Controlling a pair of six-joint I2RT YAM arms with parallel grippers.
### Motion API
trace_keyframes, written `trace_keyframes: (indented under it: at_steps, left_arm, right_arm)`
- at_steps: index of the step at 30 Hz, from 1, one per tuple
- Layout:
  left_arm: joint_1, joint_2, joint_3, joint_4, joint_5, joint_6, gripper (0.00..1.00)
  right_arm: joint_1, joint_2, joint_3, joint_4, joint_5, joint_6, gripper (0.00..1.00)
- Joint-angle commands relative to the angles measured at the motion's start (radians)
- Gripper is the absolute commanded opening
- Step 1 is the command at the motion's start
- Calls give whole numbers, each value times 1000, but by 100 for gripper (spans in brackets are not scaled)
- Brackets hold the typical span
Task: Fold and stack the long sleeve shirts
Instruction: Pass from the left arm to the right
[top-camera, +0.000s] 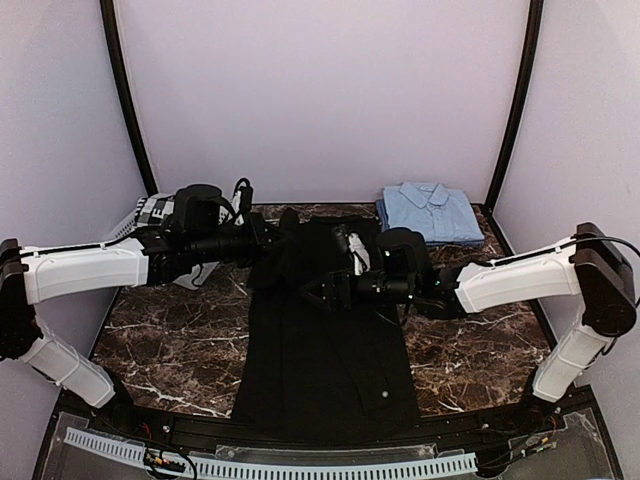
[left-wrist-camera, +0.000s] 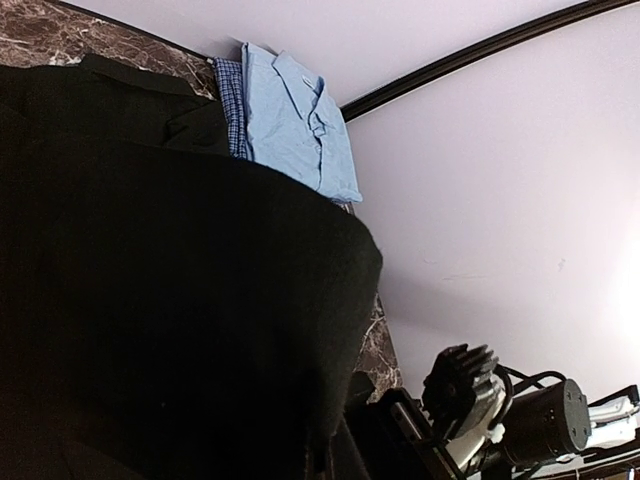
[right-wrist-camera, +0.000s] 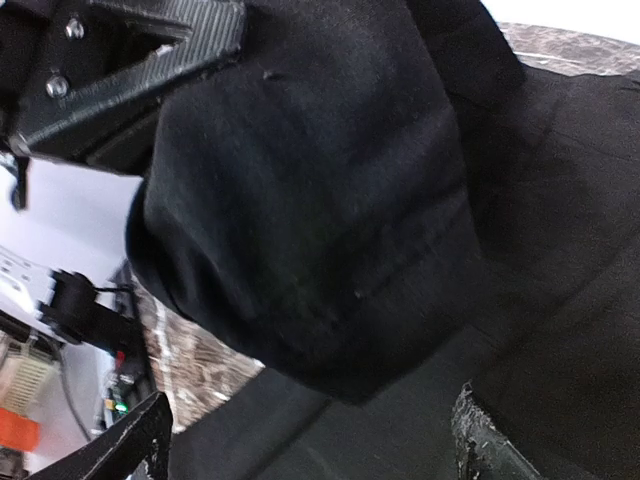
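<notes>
The robot's right gripper has its fingers facing the shirt's flat part (right-wrist-camera: 385, 438) below the hanging fold, so it should turn them toward the left gripper and pinch the fold's lower edge (right-wrist-camera: 345, 390).
The black long sleeve shirt (top-camera: 325, 350) lies lengthwise down the middle of the marble table (top-camera: 170, 345), collar end at the back. My left gripper (top-camera: 272, 243) is shut on a bunch of its cloth near the upper left, and the fold (right-wrist-camera: 310, 200) hangs from it above the flat part. In the left wrist view black cloth (left-wrist-camera: 150, 300) covers the fingers. My right gripper (top-camera: 335, 287) hovers just right of that fold, jaws wide open (right-wrist-camera: 310, 440) with nothing between them. The light blue shirt (top-camera: 430, 210) sits folded at the back right corner (left-wrist-camera: 295, 120).
A blue checked cloth (left-wrist-camera: 232, 105) shows under the folded blue shirt. A white basket (top-camera: 140, 215) stands at the back left beside the left arm. Black frame posts (top-camera: 515, 100) rise at both back corners. The right arm's wrist (left-wrist-camera: 470, 390) is close to the left gripper.
</notes>
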Motion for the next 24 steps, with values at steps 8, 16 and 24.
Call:
trace_keyframes:
  at_steps: [8,16,24]
  left_arm:
    - [39,-17,9,169,103,-64,0]
    - [53,37,11,278,159,-130,0]
    - [68,61,-5,333,182,-166,0]
  right_arm:
    - [-81,194,-110,729,-314,577,98]
    - [-109,340,-75,1069,-313,841,99]
    - [-118,477,16,1284,-323,1019,99]
